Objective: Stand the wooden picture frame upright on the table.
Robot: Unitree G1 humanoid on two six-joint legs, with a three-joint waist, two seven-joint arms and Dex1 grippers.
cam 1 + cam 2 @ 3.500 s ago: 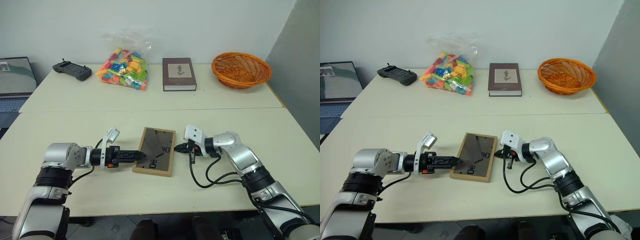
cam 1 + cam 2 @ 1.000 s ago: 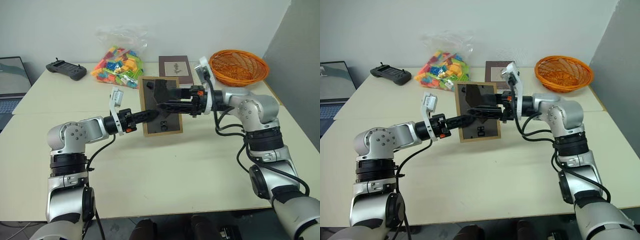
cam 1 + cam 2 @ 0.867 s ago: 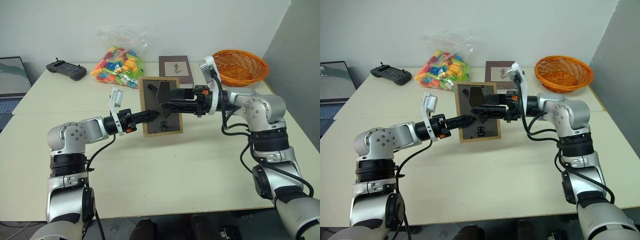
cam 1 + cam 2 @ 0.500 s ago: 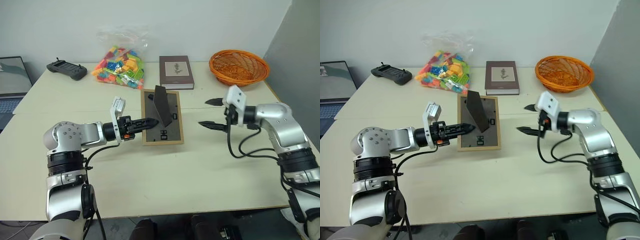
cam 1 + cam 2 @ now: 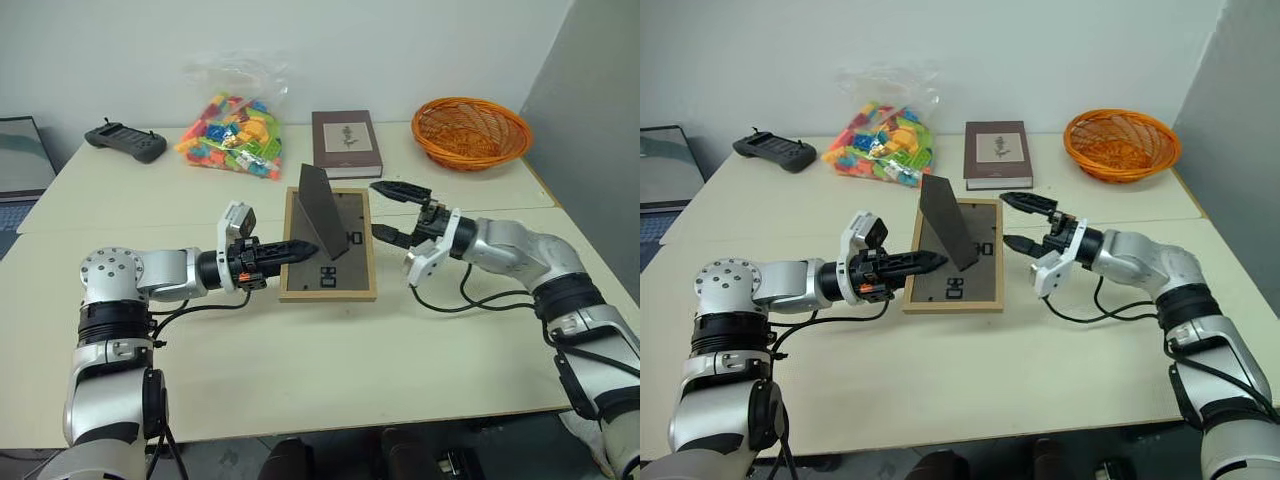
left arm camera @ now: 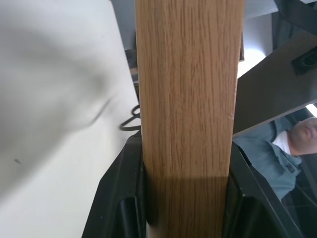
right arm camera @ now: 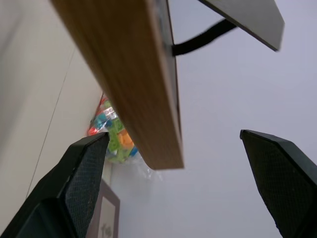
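Observation:
My left gripper is holding the frame with the frame's fold-out stand (image 5: 322,212) facing me, so my right gripper should take hold of the frame's free edge (image 5: 371,262) and turn the frame around before standing it up.
The wooden picture frame (image 5: 328,262) is held over the pale table (image 5: 300,370) with its dark back toward me and its fold-out stand (image 5: 322,210) sticking out. Whether its lower edge touches the table I cannot tell. My left gripper (image 5: 300,248) is shut on the frame's left edge; in the left wrist view the light-wood edge (image 6: 188,99) sits clamped between both black fingers (image 6: 119,198). My right gripper (image 5: 390,211) stands open just off the frame's right side, touching nothing. The right wrist view shows the frame's edge (image 7: 129,74) ahead of the spread fingers (image 7: 84,168).
Along the table's far side are a dark brown book (image 5: 344,144), an orange wicker basket (image 5: 470,132), a bag of coloured bricks (image 5: 228,135) and a black controller (image 5: 124,142). A laptop (image 5: 20,160) stands at far left. A person (image 6: 292,144) appears behind the frame.
The frame has stayed in my left gripper. My right gripper let go of the stand, pulled away, rolled, and has come back near the frame's right edge.

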